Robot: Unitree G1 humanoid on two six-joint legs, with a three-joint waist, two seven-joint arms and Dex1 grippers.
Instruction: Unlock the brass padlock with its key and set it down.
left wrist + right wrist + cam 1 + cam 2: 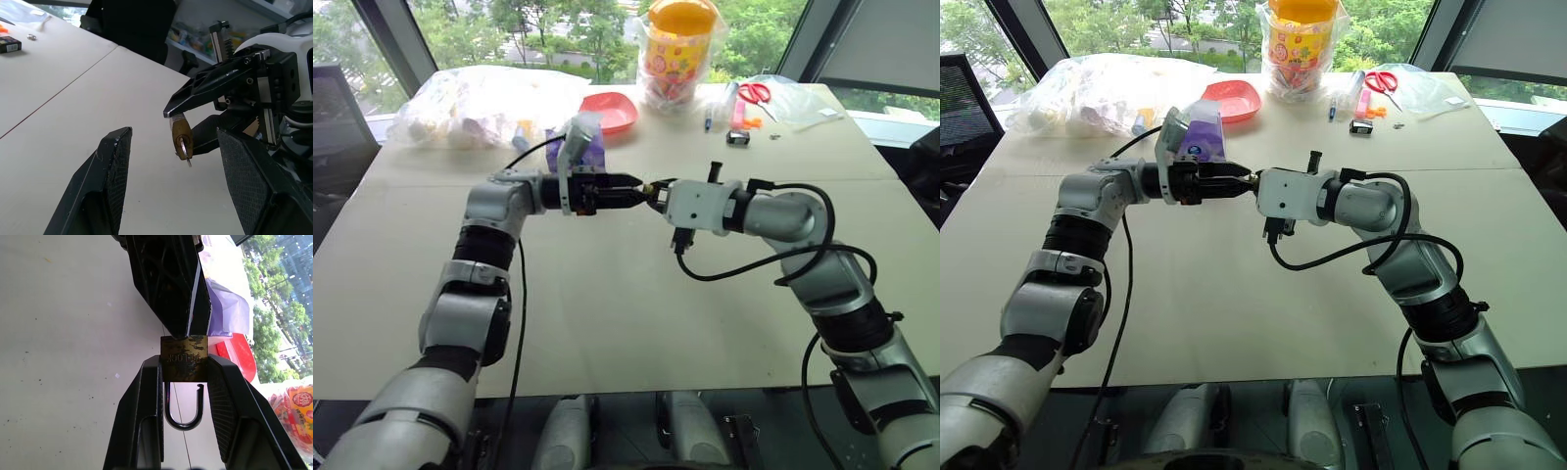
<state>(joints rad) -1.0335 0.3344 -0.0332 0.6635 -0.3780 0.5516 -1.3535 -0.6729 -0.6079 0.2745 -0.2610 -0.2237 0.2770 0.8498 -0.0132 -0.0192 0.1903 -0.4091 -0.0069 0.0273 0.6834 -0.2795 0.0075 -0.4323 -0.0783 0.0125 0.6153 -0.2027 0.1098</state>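
Observation:
The silver shackle (185, 426) points back between my right gripper's fingers, so next my left gripper takes the padlock's body (184, 358) before my right gripper opens and backs off.
Above the middle of the table (607, 323), my two grippers meet tip to tip. My right gripper (184, 368) is shut on the brass padlock (184, 357), pinching its body between both pads. The silver shackle (183, 418) hangs toward the wrist with one notched leg free of the body. The key (186, 152) sticks out of the padlock (181, 134). My left gripper (173, 139) is open, one finger on each side of the key and touching neither it nor the lock. In the right wrist view, a black left finger (168, 284) reaches only to the lock's far edge.
At the table's far side lie clear plastic bags (480, 103), a red bowl (610, 111), a purple packet (589, 147), a yellow-lidded jar (680, 49), red-handled scissors (756, 93) and a small black object (737, 137). Bare tabletop lies below the grippers.

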